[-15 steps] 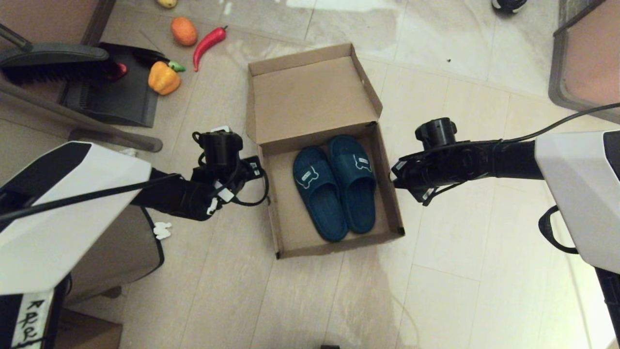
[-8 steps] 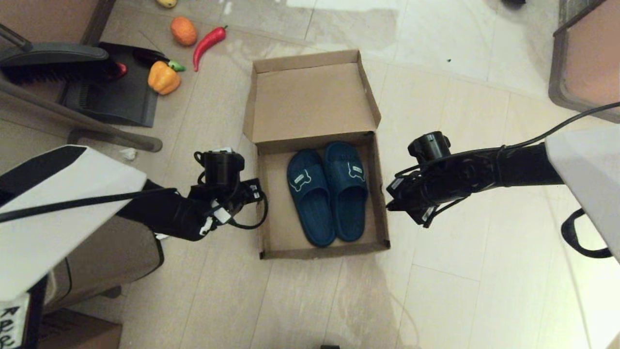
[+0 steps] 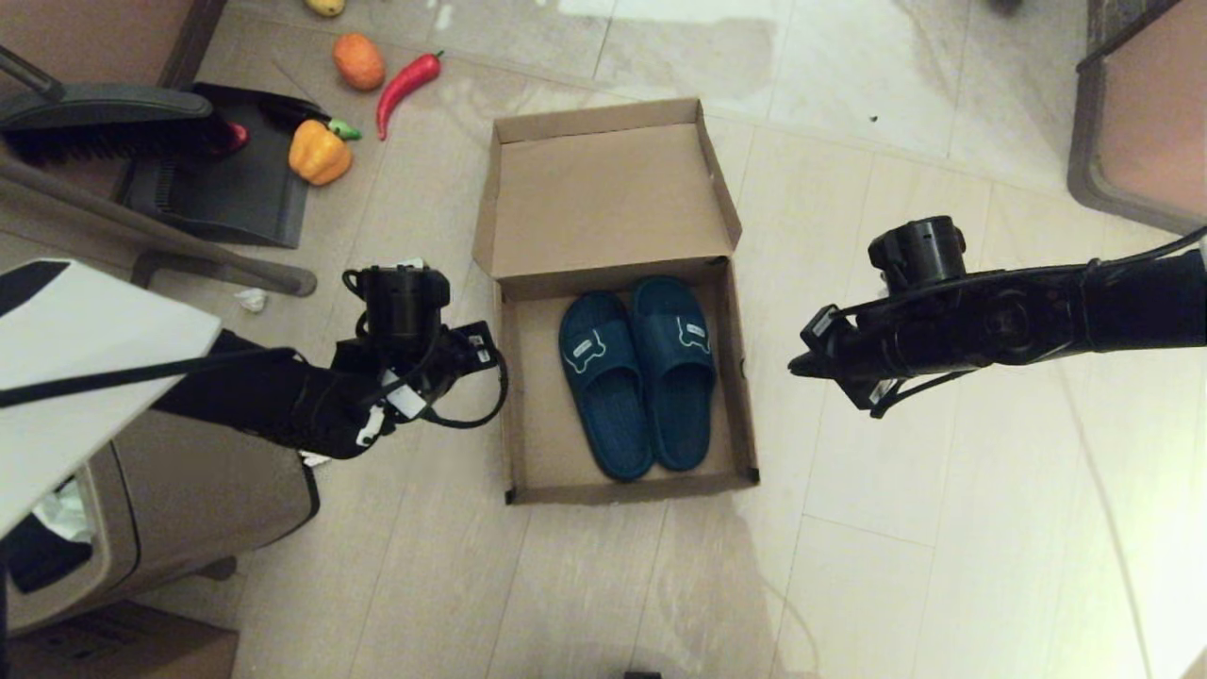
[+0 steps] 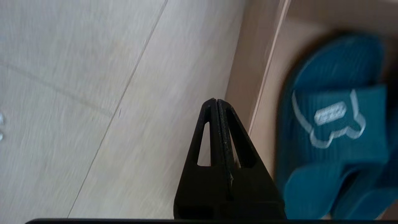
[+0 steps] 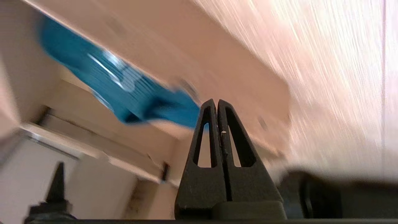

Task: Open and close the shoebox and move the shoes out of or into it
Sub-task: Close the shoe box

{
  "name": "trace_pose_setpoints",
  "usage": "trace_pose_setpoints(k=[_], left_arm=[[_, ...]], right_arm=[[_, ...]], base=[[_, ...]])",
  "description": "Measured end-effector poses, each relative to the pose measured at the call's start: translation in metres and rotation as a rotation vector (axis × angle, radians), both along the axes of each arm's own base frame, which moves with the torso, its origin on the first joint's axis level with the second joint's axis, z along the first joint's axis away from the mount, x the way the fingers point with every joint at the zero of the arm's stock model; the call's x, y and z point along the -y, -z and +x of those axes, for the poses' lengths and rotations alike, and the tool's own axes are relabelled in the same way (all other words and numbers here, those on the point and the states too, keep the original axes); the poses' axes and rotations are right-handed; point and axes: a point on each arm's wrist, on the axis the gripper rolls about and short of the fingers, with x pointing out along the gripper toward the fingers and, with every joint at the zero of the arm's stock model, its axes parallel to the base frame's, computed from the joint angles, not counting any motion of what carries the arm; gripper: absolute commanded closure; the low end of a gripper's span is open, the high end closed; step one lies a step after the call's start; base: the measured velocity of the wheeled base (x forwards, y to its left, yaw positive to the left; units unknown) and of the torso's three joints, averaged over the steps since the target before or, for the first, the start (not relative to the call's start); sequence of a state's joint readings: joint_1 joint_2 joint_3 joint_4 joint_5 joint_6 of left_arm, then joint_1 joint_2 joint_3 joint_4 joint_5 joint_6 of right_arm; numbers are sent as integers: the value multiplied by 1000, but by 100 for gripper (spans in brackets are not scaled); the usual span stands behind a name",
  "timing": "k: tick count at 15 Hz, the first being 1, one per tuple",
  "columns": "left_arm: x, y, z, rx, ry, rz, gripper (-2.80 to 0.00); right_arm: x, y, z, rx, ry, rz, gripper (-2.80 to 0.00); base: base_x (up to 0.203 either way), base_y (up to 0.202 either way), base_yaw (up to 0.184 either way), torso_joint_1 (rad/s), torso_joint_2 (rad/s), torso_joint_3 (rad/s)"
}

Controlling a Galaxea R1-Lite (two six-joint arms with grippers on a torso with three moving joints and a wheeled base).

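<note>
My right gripper should move in against the shoebox's side and pull the shoebox closer together with my left gripper, because the shoebox's open lid lies far from me.
The brown cardboard shoebox lies open on the floor, its flap lid folded back away from me. Two dark teal slide sandals with white outline logos sit side by side inside it. My left gripper hovers just outside the box's left wall, shut and holding nothing; its wrist view has the gripper over the floor beside the box wall and one sandal. My right gripper is off the box's right side, apart from it, shut and empty.
A dustpan and brush lie at far left with a yellow pepper, an orange fruit and a red chili. A tan bin stands under my left arm. Furniture sits at far right.
The shoebox slid toward me and to the left in the first half second, then stayed put. Both arms rose, the right one farther.
</note>
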State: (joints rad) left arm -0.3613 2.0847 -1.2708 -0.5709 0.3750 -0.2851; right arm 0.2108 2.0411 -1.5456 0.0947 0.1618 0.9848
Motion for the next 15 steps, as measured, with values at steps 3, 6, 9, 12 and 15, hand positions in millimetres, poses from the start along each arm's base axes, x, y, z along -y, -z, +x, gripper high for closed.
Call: trace_pose_setpoints(k=[3, 6, 9, 12, 15], left_arm=[[2, -5, 13, 35, -3, -17, 0], [5, -6, 32, 84, -2, -61, 0], [11, -2, 52, 111, 3, -80, 0], [18, 10, 63, 83, 7, -72, 0], [20, 19, 63, 58, 8, -62, 0]], right_arm=[[7, -7, 24, 69, 5, -17, 0], [7, -15, 52, 155, 9, -3, 0], [4, -10, 71, 180, -80, 76, 0], [2, 0, 76, 154, -118, 120, 0], [-8, 11, 71, 88, -141, 119, 0]], base=[[0, 0, 0, 0, 0, 0], [0, 0, 0, 0, 0, 0], [0, 0, 0, 0, 0, 0], [0, 0, 0, 0, 0, 0], [0, 0, 0, 0, 0, 0]])
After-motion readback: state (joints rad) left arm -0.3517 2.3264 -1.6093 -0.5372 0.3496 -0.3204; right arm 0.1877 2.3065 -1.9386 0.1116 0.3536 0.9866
